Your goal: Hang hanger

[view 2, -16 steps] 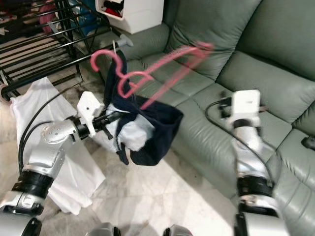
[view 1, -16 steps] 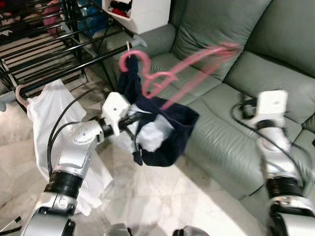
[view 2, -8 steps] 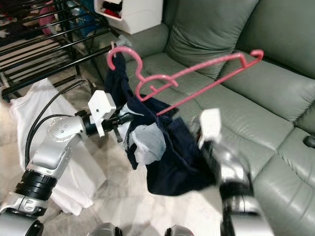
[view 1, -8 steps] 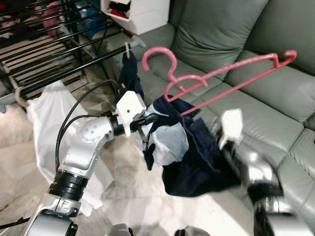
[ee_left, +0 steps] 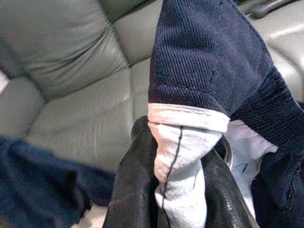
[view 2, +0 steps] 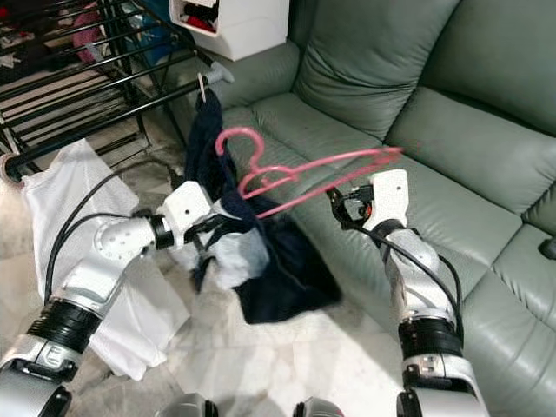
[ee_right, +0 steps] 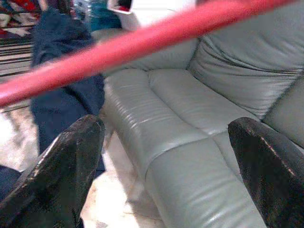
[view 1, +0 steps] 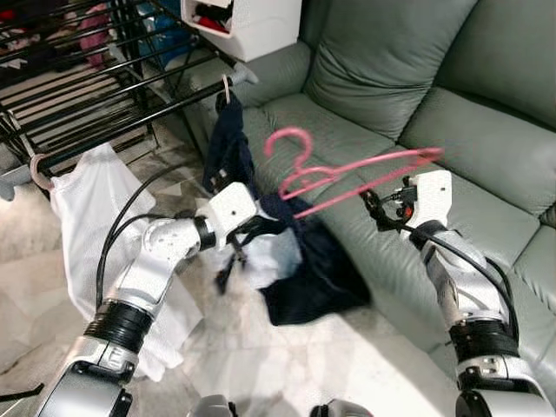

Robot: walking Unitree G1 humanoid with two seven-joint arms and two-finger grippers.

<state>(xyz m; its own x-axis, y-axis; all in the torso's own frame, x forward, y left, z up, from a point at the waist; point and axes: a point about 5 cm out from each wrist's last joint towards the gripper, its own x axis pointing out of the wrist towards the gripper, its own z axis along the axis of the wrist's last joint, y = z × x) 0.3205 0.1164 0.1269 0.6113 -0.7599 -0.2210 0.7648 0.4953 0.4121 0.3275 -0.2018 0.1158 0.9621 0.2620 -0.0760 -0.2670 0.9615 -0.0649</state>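
The navy garment [view 1: 320, 271] is hanging limp under the hanger's free arm [view 1: 408, 162]. Its loose end will reach that arm and cover it when I lift the garment.
A pink hanger [view 1: 352, 174] hangs tilted in the air in front of the sofa, its hook [view 1: 291, 143] up and to the left. Its lower end reaches into a navy garment with white lining [view 1: 313, 274], which hangs in the air above the floor. My left gripper [view 1: 236, 248] is shut on that garment's white hem [ee_left: 183, 142]. Beside the hanger's long bar [ee_right: 142, 42], my right gripper [view 1: 375, 207] stands open; the bar runs just past its fingertips [ee_right: 88, 130] and I cannot tell whether they touch it.
A black drying rack [view 1: 95, 95] stands at the left, with a white shirt [view 1: 82, 204] and another navy garment [view 1: 228, 130] hung on its front rail. A white box [view 1: 252, 22] sits behind it. The green sofa [view 1: 391, 78] spans the right; marble floor [view 1: 261, 365] lies below.
My right arm has moved sideways and slightly down to the hanger's bar. The hanger has dropped lower and nearer to level. The navy garment has sagged lower.
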